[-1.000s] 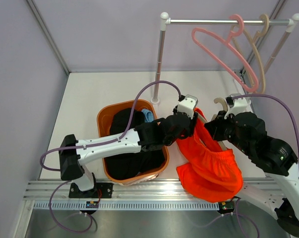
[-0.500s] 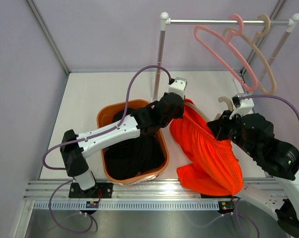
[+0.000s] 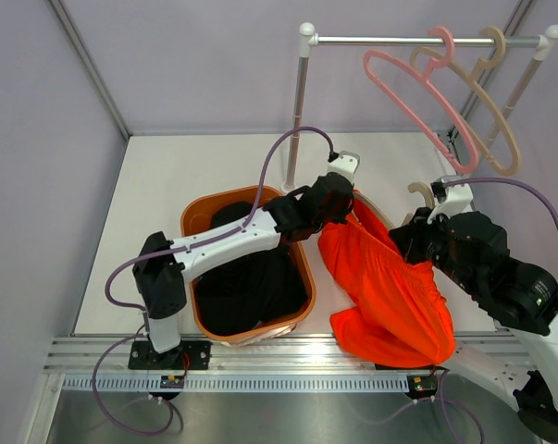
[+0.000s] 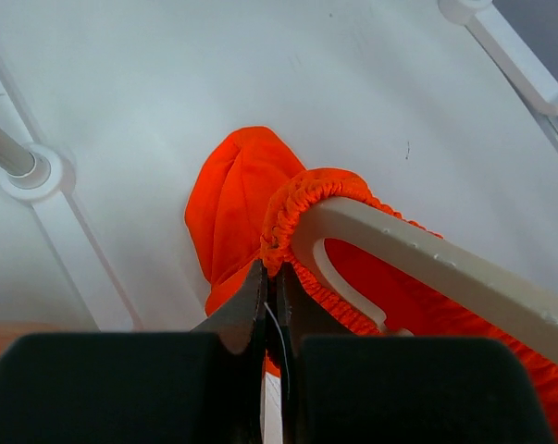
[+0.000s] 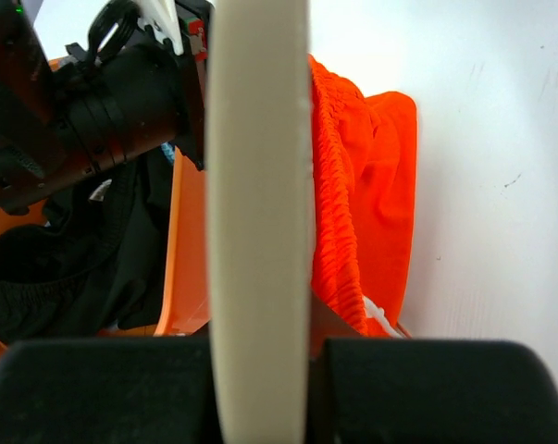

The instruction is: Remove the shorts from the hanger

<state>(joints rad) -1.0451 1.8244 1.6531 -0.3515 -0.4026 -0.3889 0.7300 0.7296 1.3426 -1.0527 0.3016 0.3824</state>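
Observation:
The shorts' waistband is stretched round the cream hanger's tip (image 4: 308, 220), so the robot's left gripper should bring the waistband past that tip, then back toward the front (image 3: 391, 353) and off the other end of the hanger.
The bright orange shorts (image 3: 390, 291) hang on a cream hanger (image 3: 417, 192) between the two arms. My left gripper (image 3: 345, 196) is shut on the elastic waistband of the orange shorts (image 4: 283, 217) at the end of the hanger arm (image 4: 427, 264). My right gripper (image 3: 417, 239) is shut on the cream hanger (image 5: 258, 213), with the waistband (image 5: 332, 194) bunched to its right. The black shorts (image 3: 246, 282) lie in the orange basket (image 3: 197, 222). A bit of the light blue shorts (image 5: 170, 151) shows in the right wrist view only.
A white rail stand (image 3: 299, 92) rises behind the basket; its bar holds a pink hanger (image 3: 413, 88) and a beige hanger (image 3: 487, 102). The stand's foot (image 4: 24, 171) sits close to my left gripper. Grey walls enclose the table.
My left gripper moved down and back from the shorts' middle, then shifted slightly right, holding the waistband. The shorts stretched out along the hanger. The right arm stayed almost still.

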